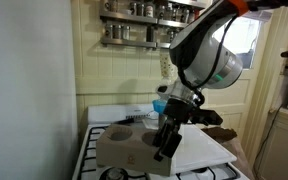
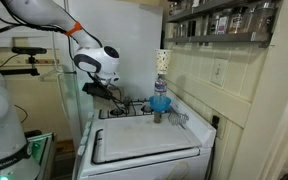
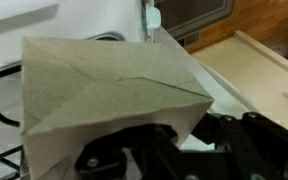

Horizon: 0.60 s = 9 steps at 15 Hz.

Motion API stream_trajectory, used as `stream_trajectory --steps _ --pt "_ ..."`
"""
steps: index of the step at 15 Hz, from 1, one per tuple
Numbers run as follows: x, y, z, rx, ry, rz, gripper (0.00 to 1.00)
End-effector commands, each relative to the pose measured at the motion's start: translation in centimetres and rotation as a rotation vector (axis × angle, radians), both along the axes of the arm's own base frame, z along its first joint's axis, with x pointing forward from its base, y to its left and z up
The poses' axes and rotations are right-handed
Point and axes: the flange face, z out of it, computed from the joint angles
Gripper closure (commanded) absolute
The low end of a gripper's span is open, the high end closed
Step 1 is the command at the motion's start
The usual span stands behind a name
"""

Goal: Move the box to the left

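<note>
My gripper is holding the box (image 1: 152, 145) by its edge, and the stove's burners (image 1: 88, 152) toward the wall are free. I should therefore keep lowering the box there until it lies flat.
The box (image 1: 122, 150) is a tan cardboard one, and it is held in the air above the burners at the near side of the white stove (image 1: 206, 152). In the wrist view the box (image 3: 104, 85) fills most of the picture, its lower corner reaching down between the dark fingers. My gripper (image 1: 166, 145) comes down at the box's right edge, and its jaws look shut on that edge. The gripper (image 3: 174, 150) shows only as dark shapes at the bottom. In an exterior view the gripper (image 2: 96, 92) hangs over the stove's far corner, where the box is hard to make out.
A blue funnel-like object (image 2: 161, 103) stands with small items at the stove's back. A white sheet (image 2: 144, 145) covers part of the stove top (image 2: 96, 128). Spice shelves (image 1: 144, 20) hang on the wall above. A wall stands close beside the stove.
</note>
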Motion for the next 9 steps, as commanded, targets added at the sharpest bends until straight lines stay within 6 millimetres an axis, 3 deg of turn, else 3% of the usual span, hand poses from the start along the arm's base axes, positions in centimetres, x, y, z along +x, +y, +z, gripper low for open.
stream_trajectory --steps 1,9 --pt "1.5 0.6 -1.1 -0.009 0.026 0.035 1.0" --pt "3.4 1.1 -2.9 -0.048 0.02 0.106 1.0"
